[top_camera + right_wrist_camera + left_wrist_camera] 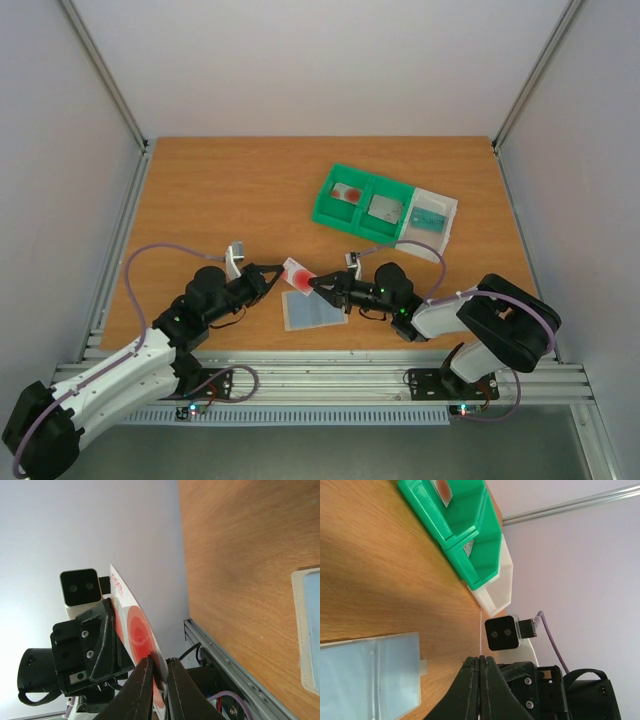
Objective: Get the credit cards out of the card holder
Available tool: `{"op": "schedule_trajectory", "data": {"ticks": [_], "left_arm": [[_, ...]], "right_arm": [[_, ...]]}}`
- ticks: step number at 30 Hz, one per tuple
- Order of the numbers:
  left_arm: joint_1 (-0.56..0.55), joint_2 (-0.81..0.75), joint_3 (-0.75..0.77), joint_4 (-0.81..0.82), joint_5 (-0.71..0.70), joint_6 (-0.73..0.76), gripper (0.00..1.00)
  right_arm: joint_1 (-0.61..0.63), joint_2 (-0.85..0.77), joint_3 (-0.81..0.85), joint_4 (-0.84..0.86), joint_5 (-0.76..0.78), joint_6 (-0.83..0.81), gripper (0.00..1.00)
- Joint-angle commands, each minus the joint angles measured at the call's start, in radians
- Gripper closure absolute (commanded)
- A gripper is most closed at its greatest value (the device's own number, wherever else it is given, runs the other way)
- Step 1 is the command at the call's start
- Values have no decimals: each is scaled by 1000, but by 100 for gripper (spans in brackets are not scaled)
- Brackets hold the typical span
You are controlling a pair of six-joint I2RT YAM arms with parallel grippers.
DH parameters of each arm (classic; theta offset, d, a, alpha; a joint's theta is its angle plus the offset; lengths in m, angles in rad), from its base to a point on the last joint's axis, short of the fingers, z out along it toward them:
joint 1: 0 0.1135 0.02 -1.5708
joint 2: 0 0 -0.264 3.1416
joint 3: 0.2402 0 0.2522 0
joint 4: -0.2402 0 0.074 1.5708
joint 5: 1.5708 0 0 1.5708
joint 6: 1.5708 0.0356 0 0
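Observation:
The credit card [299, 276] is pinched by both my grippers, so my left gripper should open before my right gripper takes the card to the red-spotted card's compartment [345, 196].
A credit card [298, 273], white with a red disc, hangs in the air between my two grippers, above the table. My left gripper [283, 272] is shut on its left edge. In the left wrist view the card [480, 630] shows only as a thin white line coming out of the closed left gripper [480, 662]. My right gripper [313, 283] is shut on the card's other edge. The right wrist view shows the right gripper [160, 660] pinching the card [135, 625]. The card holder [313, 310] lies open and flat, grey-blue side up, just below them.
A green two-compartment tray [338, 213] stands at the back right, with a red-spotted card [347, 192] and a grey card [385, 209] inside. A white tray [450, 222] adjoins it on the right. The metal rail [320, 375] runs along the near table edge.

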Motion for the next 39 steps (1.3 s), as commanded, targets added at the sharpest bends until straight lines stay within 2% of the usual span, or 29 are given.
{"op": "schedule_trajectory", "data": {"ticks": [1, 5, 7, 9, 15, 20, 24, 31, 39], "left_arm": [[-3, 4, -10, 57, -10, -8, 99], [-3, -3, -12, 47, -14, -7, 100], [-4, -9, -12, 32, -15, -5, 99], [-3, -17, -12, 20, -17, -2, 92], [-3, -61, 18, -88, -27, 27, 43], [-3, -98, 54, -222, -18, 78, 25], [-4, -110, 97, -337, -11, 127, 2], [-3, -110, 150, -469, -2, 229, 1], [-4, -110, 174, -555, -4, 311, 1]], "right_arm": [[7, -39, -4, -2, 20, -24, 92], [7, -83, 0, -62, 24, -52, 99], [7, -113, 7, -117, 26, -72, 99], [7, -143, 20, -186, 25, -98, 99], [5, -226, 65, -397, 24, -198, 99], [-11, -291, 130, -600, 13, -307, 99], [-35, -341, 220, -843, 24, -430, 99], [-112, -357, 385, -1154, 34, -607, 99], [-280, -281, 571, -1382, 26, -772, 99]]}}
